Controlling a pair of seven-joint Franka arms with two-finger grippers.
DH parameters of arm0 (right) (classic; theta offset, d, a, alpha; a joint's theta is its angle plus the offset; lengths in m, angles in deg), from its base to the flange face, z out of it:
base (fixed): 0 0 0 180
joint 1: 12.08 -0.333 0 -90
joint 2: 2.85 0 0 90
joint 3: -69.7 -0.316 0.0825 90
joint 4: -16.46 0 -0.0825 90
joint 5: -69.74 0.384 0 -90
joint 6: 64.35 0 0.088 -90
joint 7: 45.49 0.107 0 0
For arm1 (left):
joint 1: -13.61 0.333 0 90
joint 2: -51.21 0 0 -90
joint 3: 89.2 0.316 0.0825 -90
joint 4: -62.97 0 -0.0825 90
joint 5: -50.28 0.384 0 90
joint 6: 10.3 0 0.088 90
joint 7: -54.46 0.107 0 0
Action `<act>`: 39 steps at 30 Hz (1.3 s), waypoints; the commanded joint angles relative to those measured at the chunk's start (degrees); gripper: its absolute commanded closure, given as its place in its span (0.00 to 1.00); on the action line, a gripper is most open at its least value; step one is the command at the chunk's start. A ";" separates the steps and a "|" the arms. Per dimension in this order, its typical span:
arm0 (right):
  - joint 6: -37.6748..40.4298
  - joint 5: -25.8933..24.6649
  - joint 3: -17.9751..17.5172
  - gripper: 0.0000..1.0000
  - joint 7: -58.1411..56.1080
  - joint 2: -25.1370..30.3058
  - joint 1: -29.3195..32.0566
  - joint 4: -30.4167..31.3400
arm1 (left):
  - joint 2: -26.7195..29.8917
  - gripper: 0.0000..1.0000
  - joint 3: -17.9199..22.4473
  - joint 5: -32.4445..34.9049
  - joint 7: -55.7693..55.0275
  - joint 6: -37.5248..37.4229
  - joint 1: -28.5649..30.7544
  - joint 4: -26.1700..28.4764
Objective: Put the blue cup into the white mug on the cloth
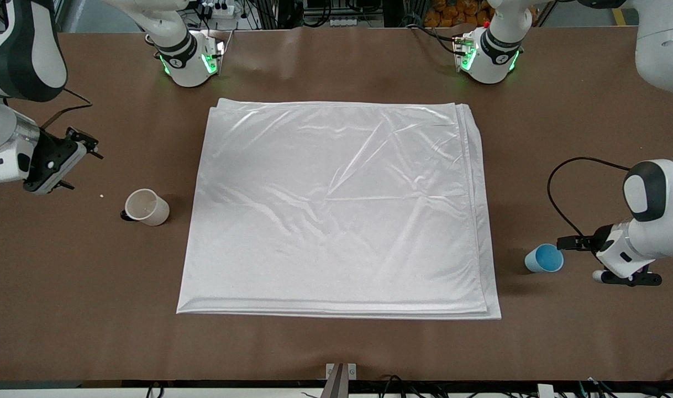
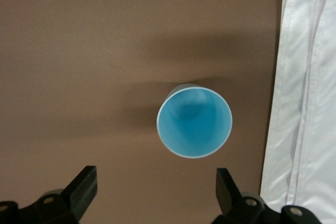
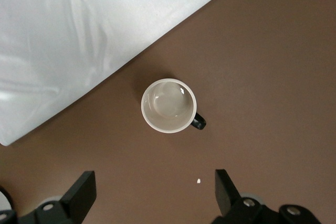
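Note:
The blue cup's opening (image 1: 548,257) is facing my spread fingers. My left gripper should keep moving in until the fingers are on both sides of the blue cup's rim (image 1: 563,261), and then close.
The blue cup (image 1: 544,258) stands upright on the bare brown table, beside the cloth's edge toward the left arm's end. In the left wrist view I see it (image 2: 194,121) from above, empty. My left gripper (image 1: 632,279) (image 2: 156,192) hovers open and empty over the table beside the cup. The white mug (image 1: 146,207) with its black handle stands on the table beside the cloth toward the right arm's end; it (image 3: 168,105) is empty. My right gripper (image 1: 48,188) (image 3: 155,195) hovers open and empty over the table near the mug. The white cloth (image 1: 336,204) lies flat mid-table, with nothing on it.
The cloth's folded edge (image 2: 304,103) lies close to the blue cup, and the middle of the cloth's opposite edge lies close to the mug. A small white speck (image 1: 101,195) lies on the table near the mug. Both arm bases stand along the table's back edge.

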 commanded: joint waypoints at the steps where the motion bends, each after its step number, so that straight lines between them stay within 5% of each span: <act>1: -3.88 0.03 0.10 0.00 -10.56 -1.36 0.39 1.38 | -2.20 0.00 -0.03 -0.63 1.40 1.45 0.11 -0.97; 28: -14.78 -2.60 0.19 0.00 -40.35 -12.26 1.35 1.21 | -8.18 0.01 -0.03 3.06 1.40 10.42 -0.32 -0.88; 34: -19.08 -2.52 0.19 0.00 -44.32 -15.42 2.58 1.30 | -8.27 1.00 -0.03 2.80 0.60 10.51 -0.33 -0.80; 39: -21.81 -2.52 0.19 0.00 -46.69 -17.62 3.02 1.73 | -8.35 1.00 -0.12 3.06 0.60 10.42 -0.41 -0.80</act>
